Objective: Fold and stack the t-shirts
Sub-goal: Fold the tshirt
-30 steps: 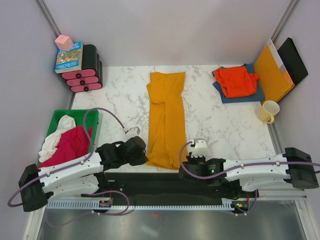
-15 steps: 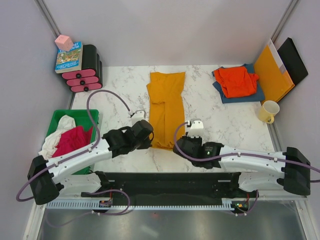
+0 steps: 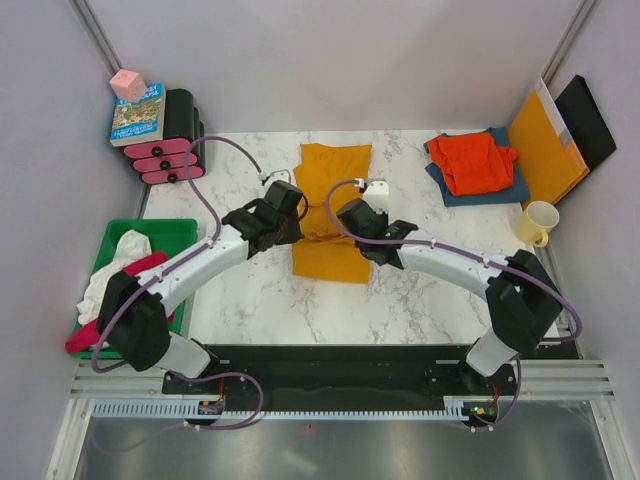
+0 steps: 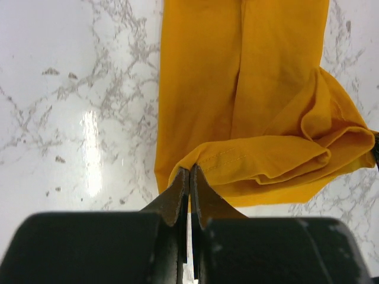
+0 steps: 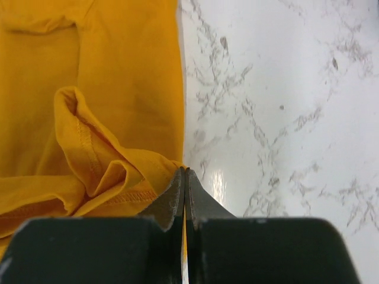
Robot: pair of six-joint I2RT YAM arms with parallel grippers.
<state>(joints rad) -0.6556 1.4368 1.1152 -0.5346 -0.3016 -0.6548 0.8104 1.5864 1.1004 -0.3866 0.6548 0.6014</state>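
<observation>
I should go on moving my right gripper toward the t-shirt's far end (image 3: 337, 155) before I let go when the fold lies flat, because the hem corner is over the t-shirt's long edge (image 5: 181, 127).
The mustard-yellow t-shirt (image 3: 335, 165) lies as a long strip in the middle of the table, its near end doubled back over itself. My left gripper (image 3: 294, 213) is shut on the left corner of the lifted hem (image 4: 260, 157). My right gripper (image 3: 352, 213) is shut on the right corner (image 5: 118, 171). In the left wrist view the gripper (image 4: 190, 171) pinches the stitched edge; in the right wrist view the gripper (image 5: 184, 173) does the same. A red-orange t-shirt (image 3: 472, 162) lies folded on a dark blue one (image 3: 508, 190) at the back right. Magenta (image 3: 85, 335) and white (image 3: 112, 258) t-shirts sit in the green bin (image 3: 182, 232).
An orange-yellow folder (image 3: 545, 150) and a black board (image 3: 590, 120) lean at the back right. A cream mug (image 3: 538, 222) stands by the right edge. Black-and-pink drawers (image 3: 175, 145) and a book with a pink cube (image 3: 138, 112) are at the back left.
Both grippers have travelled from the near edge toward the far side, carrying the yellow shirt's near hem up and over the strip, so the shirt now lies shorter and doubled.
</observation>
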